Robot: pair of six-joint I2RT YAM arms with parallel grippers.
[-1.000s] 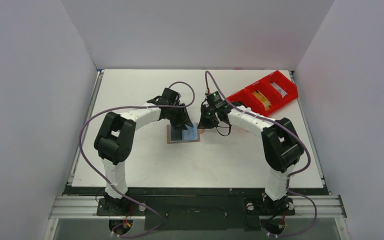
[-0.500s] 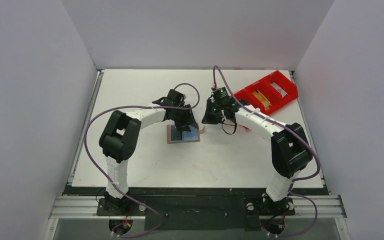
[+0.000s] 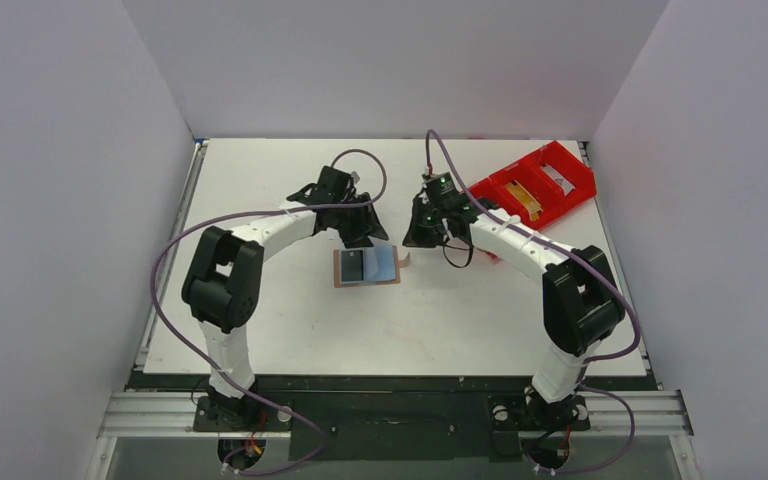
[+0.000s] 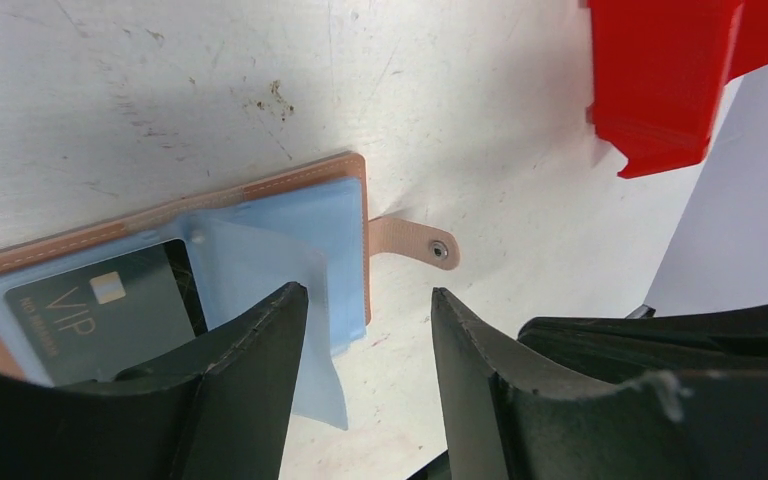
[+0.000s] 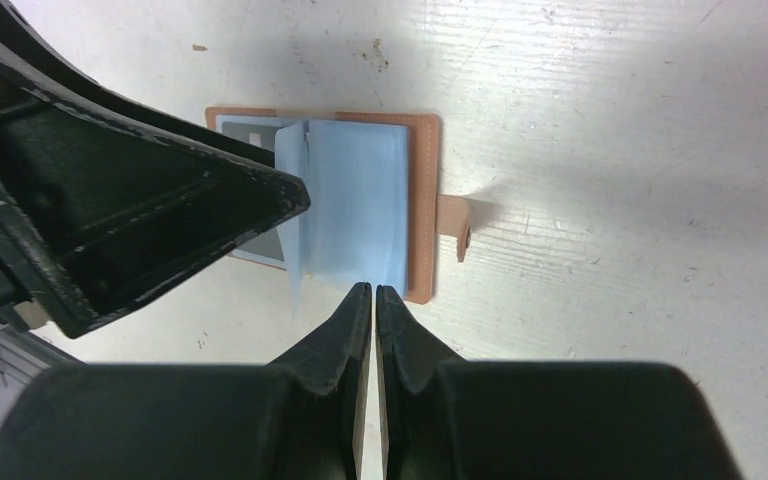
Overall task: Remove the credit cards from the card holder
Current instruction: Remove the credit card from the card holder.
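Note:
I should press the blue sleeve (image 3: 371,263) flat with my right gripper before my left gripper goes to the VIP card (image 3: 351,266), because the sleeve sticks up from the card holder's middle.
The tan card holder (image 3: 366,267) lies open on the table, pale blue faces up, tab (image 4: 412,241) pointing right. A dark "VIP" card (image 4: 100,315) sits in its left pocket, and a loose blue sleeve (image 4: 270,280) stands up from the middle. My left gripper (image 3: 368,237) is open and empty, just above the holder's far edge; in the left wrist view (image 4: 368,305) it straddles the holder's right edge. My right gripper (image 3: 412,238) is shut with nothing between its fingers, raised to the right of the holder; in the right wrist view (image 5: 373,292) its tips show over the holder's (image 5: 360,195) near edge.
A red compartment tray (image 3: 530,185) stands at the back right with a gold card and a grey one in it; its corner shows in the left wrist view (image 4: 660,90). White walls close in the table on three sides. The left gripper's body (image 5: 130,215) fills the left of the right wrist view.
My left gripper has drawn back from the middle of the holder to its far edge. My right gripper rose and moved back from the holder's tab side, then held still.

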